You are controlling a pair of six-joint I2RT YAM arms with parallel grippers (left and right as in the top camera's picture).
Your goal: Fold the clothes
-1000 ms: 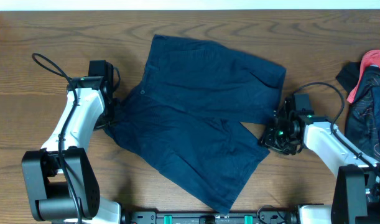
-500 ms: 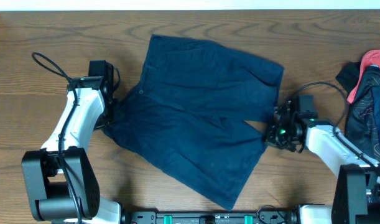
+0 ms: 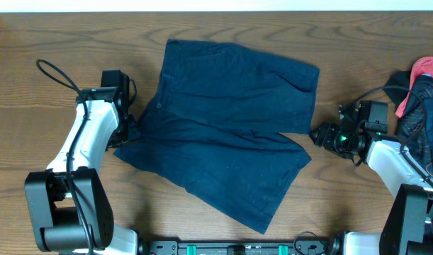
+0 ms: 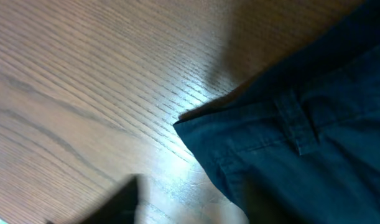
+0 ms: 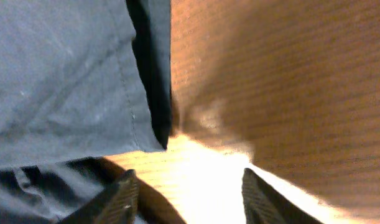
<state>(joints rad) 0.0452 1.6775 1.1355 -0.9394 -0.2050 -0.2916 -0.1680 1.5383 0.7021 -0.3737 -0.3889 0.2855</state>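
My right gripper is to take the hem's inner corner and pull the shorts straight before folding, because the near leg's hem slants away from the far leg.
The clothes, dark navy shorts, lie spread flat in the middle of the table, waistband to the left and both legs to the right. My left gripper sits at the waistband's left corner. Its jaws stand apart over bare wood; one dark finger shows at lower left, while the other is a blur over the cloth's edge. My right gripper hangs just right of the leg hem, open, with only table between its fingertips. The hem lies ahead, apart from the fingers.
A heap of other garments, red and dark patterned, sits at the table's right edge behind the right arm. The left arm's cable loops over the wood. The table's far edge runs along the top.
Both grippers have opened and released the shorts. The right gripper drew back to the right, off the leg hem. The shorts slid slightly left and lie flatter.
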